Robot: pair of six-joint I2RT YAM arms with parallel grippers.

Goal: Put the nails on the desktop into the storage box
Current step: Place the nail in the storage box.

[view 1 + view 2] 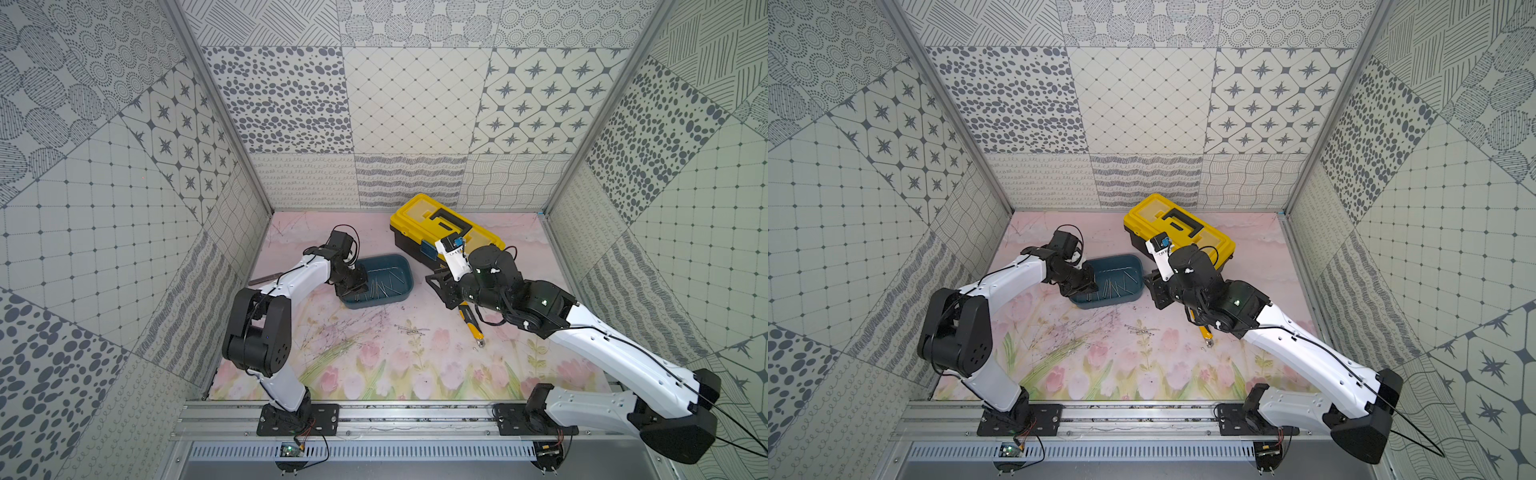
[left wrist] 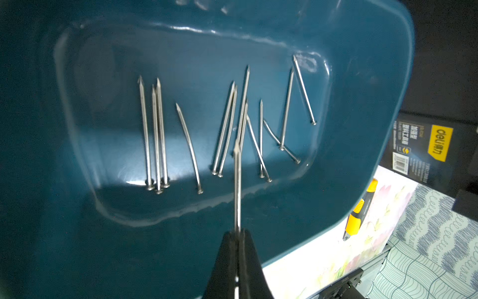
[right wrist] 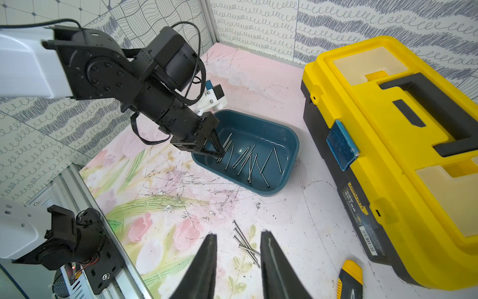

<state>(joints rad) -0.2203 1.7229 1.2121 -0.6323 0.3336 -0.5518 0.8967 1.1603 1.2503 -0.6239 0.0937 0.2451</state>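
The nail's pointed end (image 2: 237, 149) hangs inside the storage box's rim, so my left gripper keeps bringing the nail down until it is near the storage box's bottom (image 2: 206, 134), then lets go.
The teal storage box (image 1: 409, 271) sits on the tulip-printed desktop (image 1: 365, 357), with several grey nails (image 2: 225, 129) lying on its floor. My left gripper (image 2: 239, 231) hangs over the box's near-left end. It is shut on one nail (image 2: 237, 181), which points out from the tips over the box. A small cluster of nails (image 3: 245, 243) lies on the desktop in front of the box, also visible in both top views (image 1: 411, 331) (image 1: 1142, 330). My right gripper (image 3: 239, 234) hovers above that cluster, open, with nothing between its fingers.
A yellow-lidded black toolbox (image 1: 446, 226) stands behind and to the right of the box. A yellow-and-black utility knife (image 1: 473, 328) lies under the right arm. A dark metal bar (image 1: 266, 278) lies by the left wall.
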